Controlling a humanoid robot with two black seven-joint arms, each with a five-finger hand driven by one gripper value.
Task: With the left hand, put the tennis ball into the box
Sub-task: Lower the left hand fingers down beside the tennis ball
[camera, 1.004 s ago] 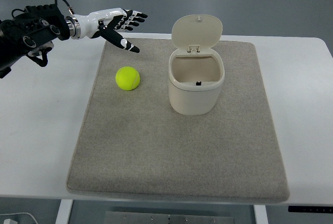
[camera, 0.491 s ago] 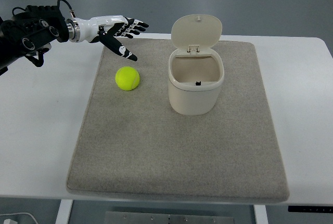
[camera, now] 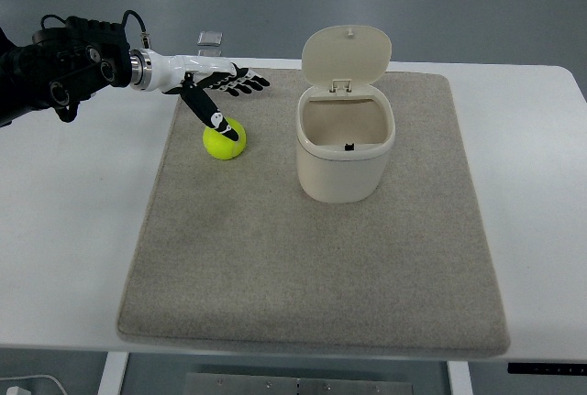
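Note:
Next, my left gripper backs away and comes in with its thumb around the ball's near side [camera: 219, 156], because its thumb is lying across the tennis ball's top [camera: 236, 127].
A yellow-green tennis ball [camera: 223, 140] lies on the beige mat [camera: 312, 257], left of the box. The cream box [camera: 346, 146] stands upright with its hinged lid [camera: 347, 53] flipped up, showing a hollow inside. My left hand [camera: 225, 94] reaches in from the upper left and hovers just above the ball. Its fingers are spread flat and the thumb points down over the ball's top. The hand is open and holds nothing. No right arm shows.
The mat covers most of a white table [camera: 83, 230]. A small grey object [camera: 210, 38] lies at the table's far edge, behind the hand. The box stands about a ball's width to the right of the ball.
My left hand has come down and towards the ball, its thumb now over the ball's top. Ball and box have not moved.

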